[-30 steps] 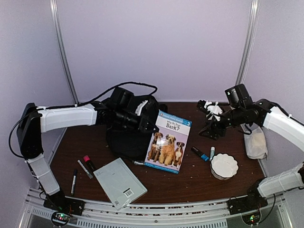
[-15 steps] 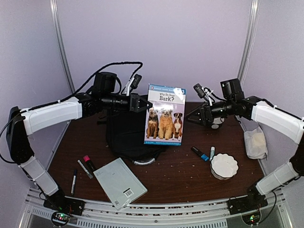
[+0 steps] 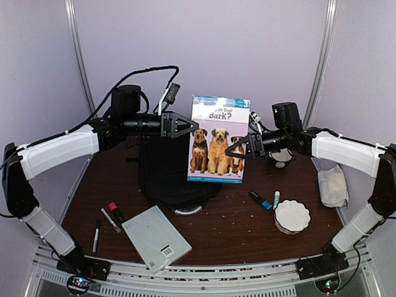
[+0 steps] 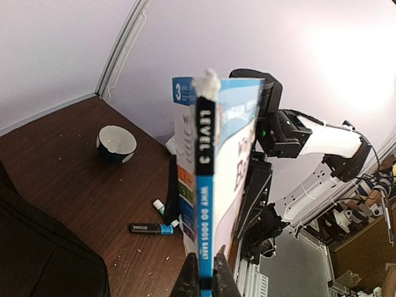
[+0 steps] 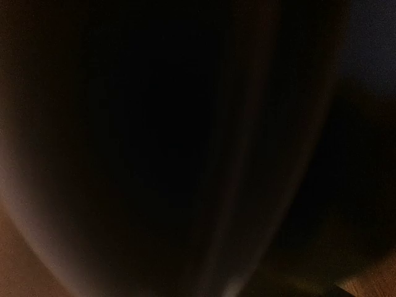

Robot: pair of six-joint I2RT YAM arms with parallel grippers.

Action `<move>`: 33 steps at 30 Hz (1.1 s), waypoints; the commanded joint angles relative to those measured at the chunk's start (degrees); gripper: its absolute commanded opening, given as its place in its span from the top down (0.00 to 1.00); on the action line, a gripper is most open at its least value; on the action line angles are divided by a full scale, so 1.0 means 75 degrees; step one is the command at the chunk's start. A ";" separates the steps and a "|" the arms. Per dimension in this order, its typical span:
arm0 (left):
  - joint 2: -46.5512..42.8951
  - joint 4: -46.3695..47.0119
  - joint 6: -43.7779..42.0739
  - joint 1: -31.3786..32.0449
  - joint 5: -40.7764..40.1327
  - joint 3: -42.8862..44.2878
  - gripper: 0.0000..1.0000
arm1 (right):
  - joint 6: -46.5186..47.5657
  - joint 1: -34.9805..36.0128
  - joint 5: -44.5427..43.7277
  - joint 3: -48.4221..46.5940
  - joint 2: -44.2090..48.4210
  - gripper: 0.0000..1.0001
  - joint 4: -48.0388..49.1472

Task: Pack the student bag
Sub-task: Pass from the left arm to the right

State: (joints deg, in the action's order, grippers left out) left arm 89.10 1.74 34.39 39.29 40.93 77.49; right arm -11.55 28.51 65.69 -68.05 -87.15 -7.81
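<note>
My left gripper is holding the book and the bag's opening (image 3: 184,206) is lying flat, so my right gripper should grip the book's far edge (image 3: 247,134) first, and then my left gripper should open the bag.
The student bag (image 3: 166,179) is a black soft pack lying on the brown table at centre left. Above it, a thin dog book (image 3: 216,139) hangs upright in the air. My left gripper (image 3: 187,127) is shut on its left edge. In the left wrist view the book's blue spine (image 4: 205,204) rises straight out of that gripper (image 4: 205,281). My right gripper (image 3: 237,148) is open and straddles the book's right edge, with one black finger (image 4: 172,192) behind the book and the other in front. The right wrist view is dark and shows nothing.
A grey notebook (image 3: 156,238), two markers (image 3: 112,216) and a pen (image 3: 97,235) lie at front left. A blue marker (image 3: 260,200), a small marker (image 3: 276,199) and a white scalloped dish (image 3: 292,215) lie at right. A dark bowl (image 4: 116,143) and a white cloth (image 3: 334,185) sit further right.
The left gripper has lifted the dog book off the bag and stood it upright in the air. The right gripper has swung left to the book's right edge.
</note>
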 commanded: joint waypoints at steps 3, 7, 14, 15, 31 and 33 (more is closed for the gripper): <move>-0.0443 0.0549 -0.0093 -0.0277 -0.0527 -0.0186 1.00 | -0.1173 0.0300 0.1120 0.0539 0.0253 0.29 0.1521; -0.0713 0.0321 -0.0178 -0.0405 -0.1181 -0.0451 1.00 | -0.1805 0.0343 0.1273 0.0932 0.0444 0.35 0.2208; -0.0799 0.0369 -0.0158 -0.0453 -0.1464 -0.0563 1.00 | -0.2074 0.0598 0.1251 0.1059 0.0571 0.42 0.2463; -0.0821 0.0352 -0.0162 -0.0465 -0.1535 -0.0584 1.00 | -0.2147 0.0627 0.1227 0.1058 0.0554 0.43 0.2511; -0.0661 0.1789 0.0646 -0.0523 -0.0517 -0.1348 0.57 | -0.1861 0.0623 0.0297 0.0312 0.0116 0.95 0.1645; -0.0552 0.2593 0.1118 -0.0524 -0.0383 -0.1731 0.47 | -0.1865 0.0605 0.0288 0.0299 0.0194 0.98 0.1681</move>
State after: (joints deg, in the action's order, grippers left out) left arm 84.64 7.94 37.47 35.35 34.70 68.27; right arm -25.93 33.04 68.47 -63.53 -86.65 3.81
